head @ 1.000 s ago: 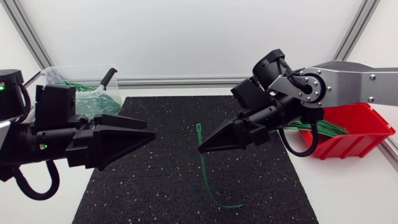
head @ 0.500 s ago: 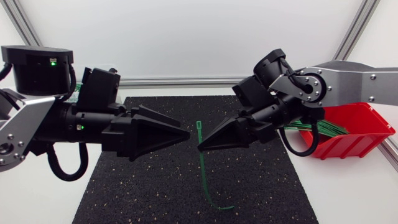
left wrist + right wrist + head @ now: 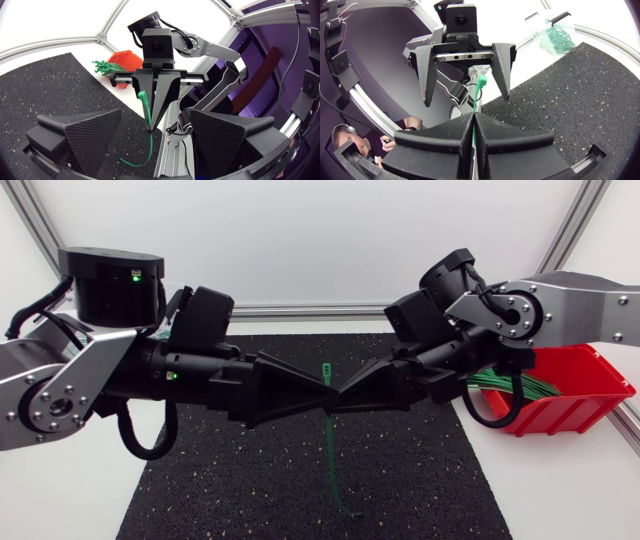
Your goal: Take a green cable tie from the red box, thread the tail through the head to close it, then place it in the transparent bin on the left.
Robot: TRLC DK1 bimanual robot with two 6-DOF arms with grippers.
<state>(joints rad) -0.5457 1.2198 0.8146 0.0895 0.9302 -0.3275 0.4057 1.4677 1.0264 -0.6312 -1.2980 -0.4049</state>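
My gripper will thread the green cable tie (image 3: 331, 445), and it will bend into an open, rounded loop because its tail bows in a smooth curve (image 3: 147, 161).
My right gripper (image 3: 343, 401) is shut on a green cable tie (image 3: 327, 442) over the middle of the black mat. The tie's head (image 3: 324, 370) sticks up and its tail hangs down to the mat. My left gripper (image 3: 331, 397) comes in from the left, open, tip to tip with the right one. In the left wrist view the tie (image 3: 145, 107) stands between the open fingers (image 3: 85, 137), held by the right gripper (image 3: 156, 120). The right wrist view shows the tie (image 3: 480, 88) rising from the shut gripper (image 3: 472, 119), with the left gripper (image 3: 463, 96) open ahead of it.
The red box (image 3: 572, 396) with several green ties (image 3: 505, 383) sits at the right, behind my right arm. The transparent bin (image 3: 551, 34) with green ties in it stands at the far left, off the black mat (image 3: 250, 470).
My left arm has swung right across the mat, bringing its open gripper up to the tie. My right gripper, still holding the tie, has shifted slightly right.
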